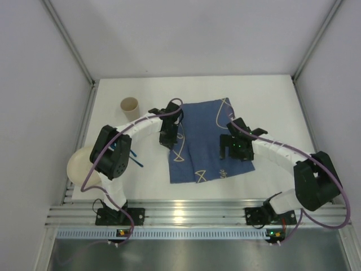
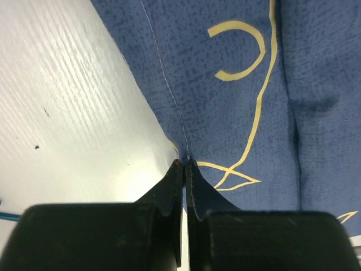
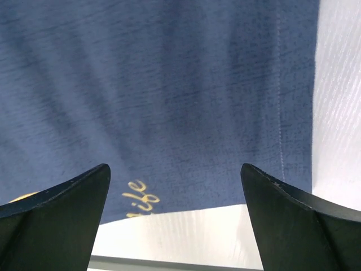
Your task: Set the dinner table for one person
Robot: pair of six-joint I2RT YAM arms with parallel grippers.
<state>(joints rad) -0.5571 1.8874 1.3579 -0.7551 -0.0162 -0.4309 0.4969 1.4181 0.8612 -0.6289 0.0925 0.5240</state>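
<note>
My left gripper should pull the placemat's hem toward the blue utensils (image 1: 136,161) while my right gripper takes the opposite edge, because a crease (image 1: 191,158) bunches up the placemat beside my left gripper.
The white dinner table (image 1: 271,101) carries a dark blue placemat (image 1: 206,141) with pale line drawings, lying askew and creased near its front middle. My left gripper (image 1: 167,137) sits at the placemat's left edge. In the left wrist view my left gripper (image 2: 185,165) has its jaws pressed together on the hemmed edge of the placemat (image 2: 242,96), next to bare table (image 2: 73,113). My right gripper (image 1: 237,148) hovers over the placemat's right part. In the right wrist view my right gripper (image 3: 175,176) is wide open and empty above the placemat (image 3: 169,90) near its front edge.
A tan paper cup (image 1: 130,106) stands at the back left. A cream bowl (image 1: 80,164) sits at the left edge, partly behind my left arm, with blue utensils (image 1: 135,160) beside it. An aluminium rail (image 1: 186,214) runs along the front. Grey walls enclose three sides.
</note>
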